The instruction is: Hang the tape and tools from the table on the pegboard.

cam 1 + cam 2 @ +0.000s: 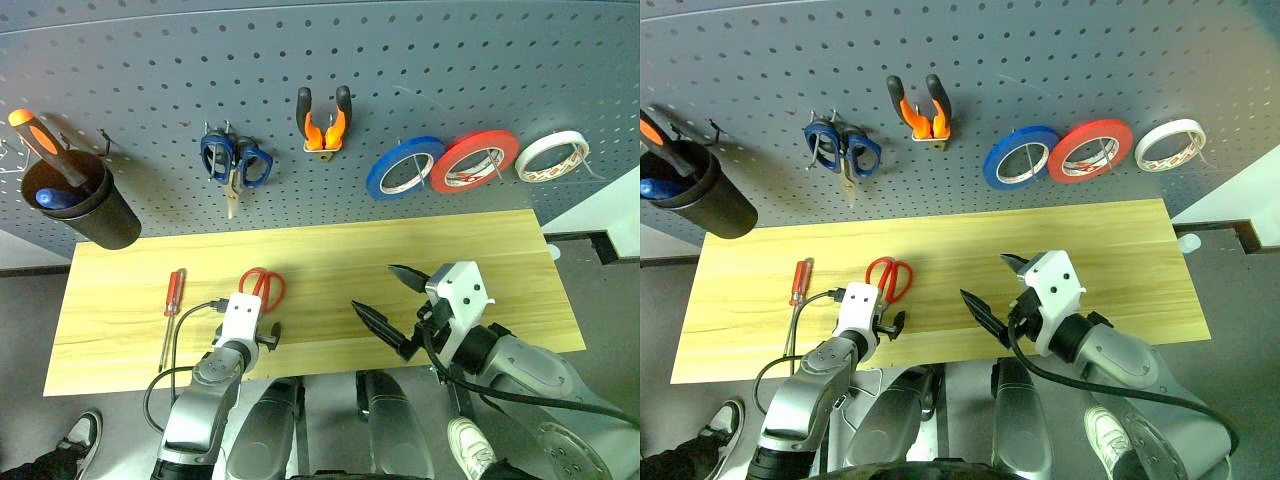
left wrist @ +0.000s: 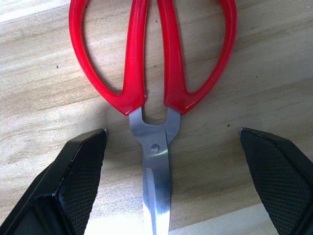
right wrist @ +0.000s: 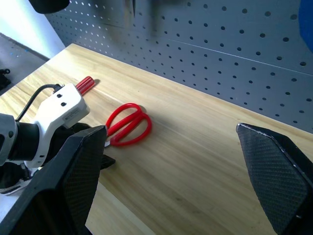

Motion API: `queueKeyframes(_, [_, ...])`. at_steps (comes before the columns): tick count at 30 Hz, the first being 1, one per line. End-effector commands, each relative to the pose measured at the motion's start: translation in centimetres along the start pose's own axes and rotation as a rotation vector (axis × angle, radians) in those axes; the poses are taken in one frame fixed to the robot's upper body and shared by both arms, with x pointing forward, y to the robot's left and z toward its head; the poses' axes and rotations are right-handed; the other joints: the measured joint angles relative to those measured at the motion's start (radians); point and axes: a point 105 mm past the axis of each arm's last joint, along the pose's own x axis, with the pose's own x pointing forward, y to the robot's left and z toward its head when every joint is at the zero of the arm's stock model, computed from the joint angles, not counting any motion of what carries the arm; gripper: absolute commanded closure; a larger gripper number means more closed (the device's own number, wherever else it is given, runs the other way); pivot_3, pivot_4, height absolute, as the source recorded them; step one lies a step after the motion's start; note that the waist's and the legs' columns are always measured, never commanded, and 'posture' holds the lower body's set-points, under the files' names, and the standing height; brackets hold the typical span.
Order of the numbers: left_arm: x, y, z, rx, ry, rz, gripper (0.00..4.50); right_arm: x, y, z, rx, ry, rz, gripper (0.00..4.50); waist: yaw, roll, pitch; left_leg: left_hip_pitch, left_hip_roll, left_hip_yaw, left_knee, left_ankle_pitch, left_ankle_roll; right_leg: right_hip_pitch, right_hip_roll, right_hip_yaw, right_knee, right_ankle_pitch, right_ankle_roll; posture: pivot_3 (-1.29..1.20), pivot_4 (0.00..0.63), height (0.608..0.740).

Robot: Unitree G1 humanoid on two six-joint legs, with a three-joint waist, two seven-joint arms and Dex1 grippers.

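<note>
My left gripper will lift the scissors with the blades point(image 2: 156, 181) shut between its fingers, so the red handles point(image 2: 180, 97) will stay spread and stand upright.
Scissors with red handles point(image 1: 262, 287) lie flat on the light wood table point(image 1: 480, 260), handles toward the pegboard point(image 1: 400, 60). My left gripper point(image 2: 172, 142) is open and low over them, one finger on each side of the blades near the pivot, touching nothing. A small screwdriver with a red handle point(image 1: 172, 300) lies to its left. My right gripper point(image 1: 375, 288) hovers open and empty above the table's middle. The orange-and-black pliers point(image 1: 323, 122) and the whitish tape point(image 1: 552, 155) hang on the pegboard.
Blue-handled scissors point(image 1: 235, 160), a blue roll point(image 1: 405, 167) and a red roll point(image 1: 474, 160) hang on the board. At its left a black cup point(image 1: 85, 205) holds an orange-and-black screwdriver. The table's right half is bare wood.
</note>
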Motion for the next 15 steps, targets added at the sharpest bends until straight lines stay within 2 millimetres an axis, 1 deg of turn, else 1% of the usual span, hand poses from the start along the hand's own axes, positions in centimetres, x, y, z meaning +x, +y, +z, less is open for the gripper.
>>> queueKeyframes(1, [-0.15, 0.18, -1.43, 0.018, 0.05, 0.011, 0.0, -0.43, 0.7, 1.0, -0.027, -0.034, 0.018, 0.07, 0.0, 0.0, 0.0, 0.0, 0.0, 0.0, 0.0, 0.0, 0.0, 0.0, 0.0, 0.0, 0.0, 0.0, 0.0, -0.03, 0.368, 0.727])
queueKeyframes(12, [-0.08, 0.97, -2.27, 0.005, 0.079, 0.043, 0.0, -0.51, 0.59, 1.02, -0.029, -0.033, 0.008, 0.07, 0.0, 0.0, 0.0, 0.001, 0.0, 0.0, 0.0, 0.0, 0.0, 0.001, 0.0, 0.0, 0.0, 0.0, 0.0, -0.03, 0.373, 0.727])
queueKeyframes(15, [-0.14, 0.87, -2.39, -0.007, 0.087, 0.042, 0.55, -0.59, 0.58, 1.01, -0.03, -0.031, 0.005, 0.0, 0.0, 0.0, 0.0, 0.001, 0.0, 0.0, 0.0, 0.0, 0.0, 0.001, 0.0, 0.0, 0.0, 0.0, 0.0, -0.03, 0.374, 0.727])
